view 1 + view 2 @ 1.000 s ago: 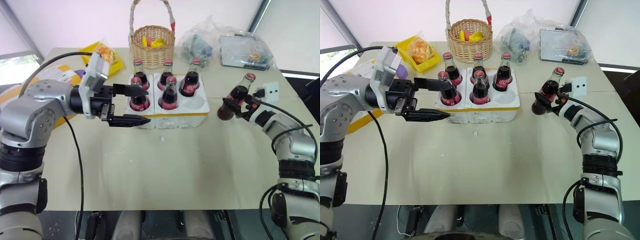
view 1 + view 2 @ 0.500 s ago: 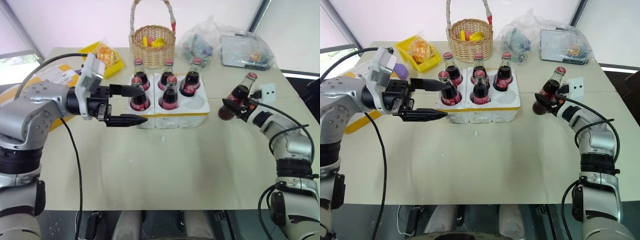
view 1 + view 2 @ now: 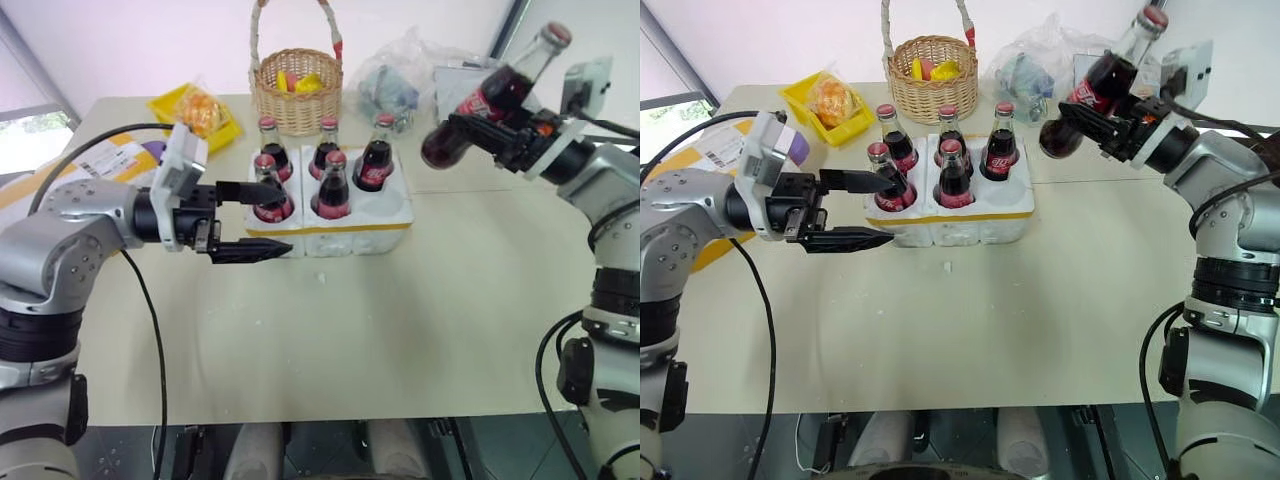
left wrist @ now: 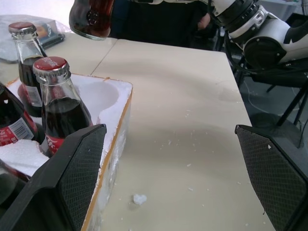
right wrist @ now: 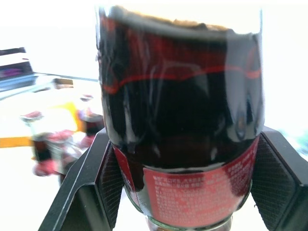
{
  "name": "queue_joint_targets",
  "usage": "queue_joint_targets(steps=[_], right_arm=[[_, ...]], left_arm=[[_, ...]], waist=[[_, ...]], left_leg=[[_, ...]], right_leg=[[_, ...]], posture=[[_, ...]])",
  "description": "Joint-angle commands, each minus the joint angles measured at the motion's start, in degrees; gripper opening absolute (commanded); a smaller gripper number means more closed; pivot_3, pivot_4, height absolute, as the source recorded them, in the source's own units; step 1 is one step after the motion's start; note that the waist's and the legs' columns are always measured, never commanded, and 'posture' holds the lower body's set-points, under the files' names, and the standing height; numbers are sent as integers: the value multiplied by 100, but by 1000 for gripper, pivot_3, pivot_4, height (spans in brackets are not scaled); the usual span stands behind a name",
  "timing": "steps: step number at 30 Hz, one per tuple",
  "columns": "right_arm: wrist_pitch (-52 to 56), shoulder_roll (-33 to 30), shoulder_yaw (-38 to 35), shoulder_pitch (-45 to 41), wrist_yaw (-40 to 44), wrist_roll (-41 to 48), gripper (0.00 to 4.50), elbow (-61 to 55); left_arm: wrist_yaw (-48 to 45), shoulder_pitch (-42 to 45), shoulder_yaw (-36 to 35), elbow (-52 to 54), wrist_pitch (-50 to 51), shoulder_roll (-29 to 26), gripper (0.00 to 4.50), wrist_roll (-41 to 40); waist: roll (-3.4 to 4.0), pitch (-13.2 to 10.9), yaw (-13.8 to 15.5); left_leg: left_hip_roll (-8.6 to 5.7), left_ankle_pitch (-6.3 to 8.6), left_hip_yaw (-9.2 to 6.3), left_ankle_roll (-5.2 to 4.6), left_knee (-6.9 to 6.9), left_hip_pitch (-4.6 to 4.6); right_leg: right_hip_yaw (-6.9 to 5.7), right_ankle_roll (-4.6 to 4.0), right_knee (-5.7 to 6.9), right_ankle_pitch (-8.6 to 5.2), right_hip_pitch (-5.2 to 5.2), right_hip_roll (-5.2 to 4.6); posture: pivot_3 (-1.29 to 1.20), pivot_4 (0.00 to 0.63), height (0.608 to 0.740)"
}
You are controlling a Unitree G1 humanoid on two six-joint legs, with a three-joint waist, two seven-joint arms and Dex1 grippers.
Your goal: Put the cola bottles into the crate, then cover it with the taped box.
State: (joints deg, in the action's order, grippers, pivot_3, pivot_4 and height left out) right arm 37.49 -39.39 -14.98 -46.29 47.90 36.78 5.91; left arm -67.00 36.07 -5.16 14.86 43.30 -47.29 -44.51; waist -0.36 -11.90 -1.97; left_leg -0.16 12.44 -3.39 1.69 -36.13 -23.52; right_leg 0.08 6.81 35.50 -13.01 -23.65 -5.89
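Note:
The cola bottle's bottom faces the crate's empty well, so the robot's right gripper should keep bringing the bottle there and let go once it stands inside.
The crate, a low white styrofoam block with a thin yellow band, sits mid-table. Several cola bottles stand in its wells, and the front right well is bare. My right gripper is shut on another cola bottle, held tilted high above the table to the right of the crate, its dark body between the two fingers. My left gripper hangs open and level at the crate's front left corner. The taped box lies at the left edge, mostly behind my left arm.
A wicker basket with yellow items stands behind the crate. To its left is a yellow bin of fruit. Clear plastic bags and a wrapped grey packet lie at the back right. White crumbs dot the table.
My right gripper has lifted the cola bottle high and a little toward the crate, with its cap tilting further away. The left gripper stayed in place, open.

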Motion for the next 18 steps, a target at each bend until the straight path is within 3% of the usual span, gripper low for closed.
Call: queue_joint_targets(steps=[1, 9, 18], right_arm=[[18, 125, 200, -128, 92, 101, 2833, -408], [-190, 582, 772, -5, 47, -277, 2833, -324], [-896, 564, 1461, 297, 584, -1067, 2833, -105]], left_arm=[[79, 3, -239, 217, -13, -102, 4500, -121], [190, -74, -310, 324, 36, -135, 4500, -193], [242, -86, -318, 295, 10, -202, 4500, -233]], waist=[[0, 0, -4], [0, 0, -8], [0, 0, -10]], left_leg=[[0, 0, 0, 0, -1, 0], [0, 0, 0, 0, 3, -8], [0, 0, 1, 0, 2, -8]], right_leg=[[0, 0, 0, 0, 0, 0], [0, 0, 1, 0, -11, 0], [0, 0, 3, 0, -12, 0]], posture=[[0, 150, 738], [0, 150, 738], [0, 150, 738]])
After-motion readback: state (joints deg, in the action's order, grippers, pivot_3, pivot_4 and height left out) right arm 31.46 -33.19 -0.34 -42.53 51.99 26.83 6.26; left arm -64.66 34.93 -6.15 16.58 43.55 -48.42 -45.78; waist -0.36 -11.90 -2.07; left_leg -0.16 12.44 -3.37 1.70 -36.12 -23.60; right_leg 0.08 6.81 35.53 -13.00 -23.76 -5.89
